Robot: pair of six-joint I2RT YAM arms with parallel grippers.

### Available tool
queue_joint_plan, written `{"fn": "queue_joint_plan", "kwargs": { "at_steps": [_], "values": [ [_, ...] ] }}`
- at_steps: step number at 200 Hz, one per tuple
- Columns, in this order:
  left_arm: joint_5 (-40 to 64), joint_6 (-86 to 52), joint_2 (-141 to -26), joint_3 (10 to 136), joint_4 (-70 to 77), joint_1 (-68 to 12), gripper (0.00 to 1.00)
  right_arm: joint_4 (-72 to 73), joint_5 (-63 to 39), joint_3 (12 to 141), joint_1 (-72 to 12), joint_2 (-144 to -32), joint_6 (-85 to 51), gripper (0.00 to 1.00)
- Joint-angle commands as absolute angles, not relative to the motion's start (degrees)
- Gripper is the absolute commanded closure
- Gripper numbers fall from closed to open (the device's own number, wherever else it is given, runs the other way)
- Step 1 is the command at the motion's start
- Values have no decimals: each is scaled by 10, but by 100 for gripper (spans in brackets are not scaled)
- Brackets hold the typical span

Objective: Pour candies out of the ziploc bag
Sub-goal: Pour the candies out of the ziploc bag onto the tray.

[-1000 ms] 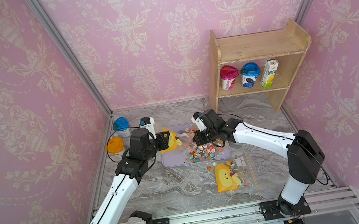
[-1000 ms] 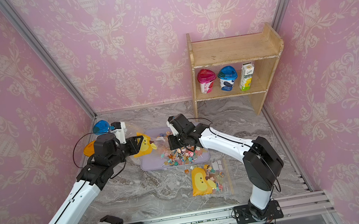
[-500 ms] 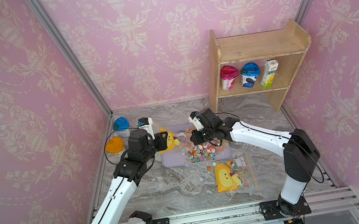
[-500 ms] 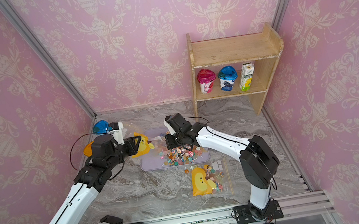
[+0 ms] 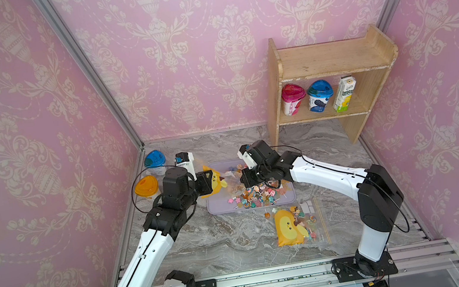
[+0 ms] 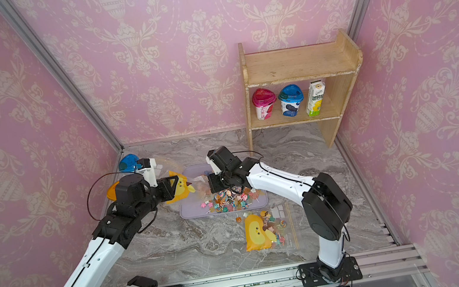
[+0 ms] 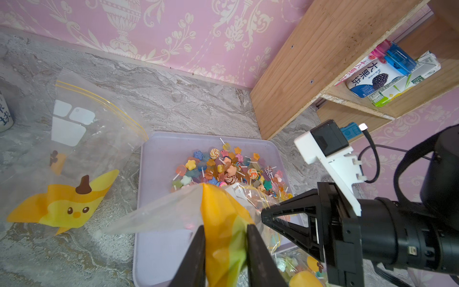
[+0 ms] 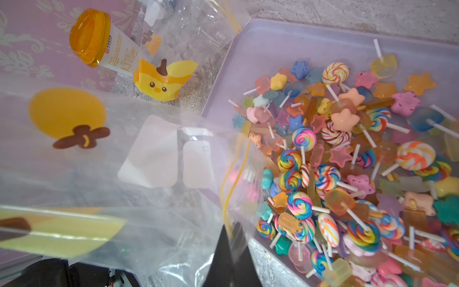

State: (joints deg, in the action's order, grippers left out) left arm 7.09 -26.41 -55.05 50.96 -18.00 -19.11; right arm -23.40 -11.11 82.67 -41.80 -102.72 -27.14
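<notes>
The robot's left gripper has the bag's yellow end (image 7: 223, 217) as a thick bunch in its fingers, so it should open and pinch a thin fold of the yellow end before it carries the bag away.
A clear ziploc bag (image 5: 229, 181) with a yellow printed end hangs over the lilac tray (image 5: 219, 206) between both grippers. My left gripper (image 7: 226, 229) is shut on the bag's yellow end (image 7: 223, 211). My right gripper (image 8: 231, 231) is shut on the bag's zip edge (image 8: 233, 174), whose mouth faces the tray. The candies (image 8: 335, 161), small lollipops and star shapes, lie heaped in the tray (image 8: 260, 49). Both top views show the two grippers (image 6: 177, 187) (image 6: 211, 184) close together above the tray's left half. The held bag looks nearly empty.
A second ziploc bag (image 5: 294, 226) with candies lies in front of the tray, one loose candy (image 5: 267, 214) beside it. An empty bag (image 7: 74, 139) lies left of the tray near an orange-lidded cup (image 5: 146, 187) and a blue-lidded cup (image 5: 154, 160). A wooden shelf (image 5: 332, 71) stands back right.
My right gripper has moved a little to the left with the zip edge, closer to the left gripper. The left gripper has hardly moved.
</notes>
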Motion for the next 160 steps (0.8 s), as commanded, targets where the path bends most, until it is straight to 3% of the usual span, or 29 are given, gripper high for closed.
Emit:
{"fn": "queue_joint_plan", "kwargs": {
  "at_steps": [1, 78, 116, 160],
  "values": [
    [41, -245, -532, 536, -173, -179, 100, -282, -86, 847, -417, -1042, -271, 99],
    [45, -266, -510, 486, -179, -178, 100, -283, -83, 852, -423, -1053, -271, 99],
    [47, -270, -514, 483, -182, -177, 91, -281, -105, 865, -423, -1071, -276, 99],
    [65, -285, -525, 452, -152, -177, 62, -277, -104, 863, -426, -1063, -277, 100]
  ]
}}
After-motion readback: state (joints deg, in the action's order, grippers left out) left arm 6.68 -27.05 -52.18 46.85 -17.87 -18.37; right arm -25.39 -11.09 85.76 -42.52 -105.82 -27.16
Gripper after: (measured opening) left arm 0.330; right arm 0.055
